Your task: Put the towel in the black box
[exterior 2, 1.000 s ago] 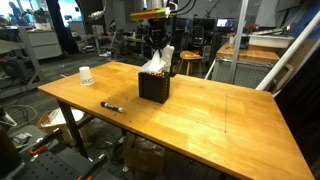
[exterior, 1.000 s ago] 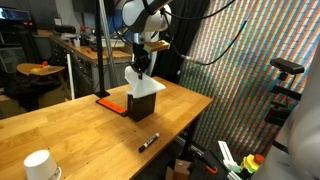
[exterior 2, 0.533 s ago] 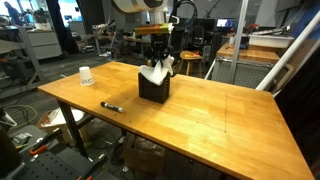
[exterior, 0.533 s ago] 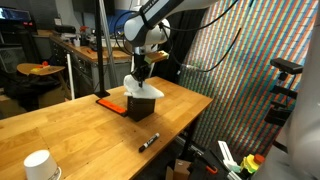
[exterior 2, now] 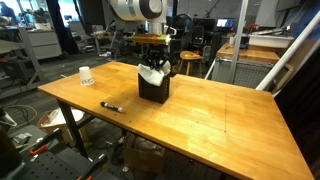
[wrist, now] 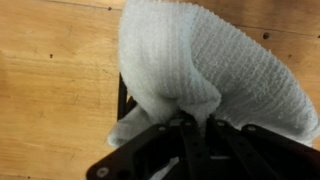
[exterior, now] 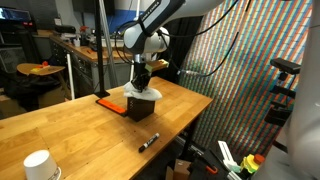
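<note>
The white towel point(exterior 2: 152, 75) is hanging in the middle over the black box's open top point(exterior 2: 154, 83). I keep lowering my gripper until the towel's gripped fold goes down inside the box's rim, and then let go.
A white towel point(exterior: 142, 92) hangs from my gripper point(exterior: 143, 82) and reaches down into the open top of the black box point(exterior: 140, 108) on the wooden table. In an exterior view the towel point(exterior 2: 154, 74) fills the top of the box point(exterior 2: 153, 88) under my gripper point(exterior 2: 155, 64). In the wrist view the towel point(wrist: 200, 60) bulges over the box point(wrist: 124, 98), of which only a dark edge shows. My gripper point(wrist: 195, 122) is shut on a fold of the towel.
A black marker point(exterior: 148, 142) lies on the table point(exterior: 60, 125) near the front edge; it also shows in an exterior view point(exterior 2: 111, 106). A white cup point(exterior: 38, 165) stands at a corner and shows again point(exterior 2: 86, 76). An orange object point(exterior: 103, 100) lies behind the box.
My gripper has come down with the towel. The towel hung down to the top of the box a second ago and now sinks into its open top.
</note>
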Controlling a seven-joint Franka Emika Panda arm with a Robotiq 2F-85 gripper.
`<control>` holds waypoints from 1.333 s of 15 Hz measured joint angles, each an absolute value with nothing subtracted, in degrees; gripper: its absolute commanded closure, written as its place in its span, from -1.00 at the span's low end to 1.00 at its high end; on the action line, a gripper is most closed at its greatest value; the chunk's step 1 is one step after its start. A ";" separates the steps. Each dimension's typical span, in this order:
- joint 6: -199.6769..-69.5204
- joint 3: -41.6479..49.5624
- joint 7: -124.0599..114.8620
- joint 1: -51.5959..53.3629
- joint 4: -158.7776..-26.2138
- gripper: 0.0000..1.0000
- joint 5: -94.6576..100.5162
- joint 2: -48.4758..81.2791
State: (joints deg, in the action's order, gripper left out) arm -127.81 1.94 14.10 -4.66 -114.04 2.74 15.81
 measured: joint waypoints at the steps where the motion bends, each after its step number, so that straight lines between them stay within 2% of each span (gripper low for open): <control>1: -127.84 1.87 14.51 -4.65 -114.33 0.94 2.45 15.82; 19: -127.60 0.58 21.02 -5.94 -113.51 0.92 -5.99 20.49; 20: -127.56 0.47 21.33 -6.19 -113.29 0.40 -6.37 20.60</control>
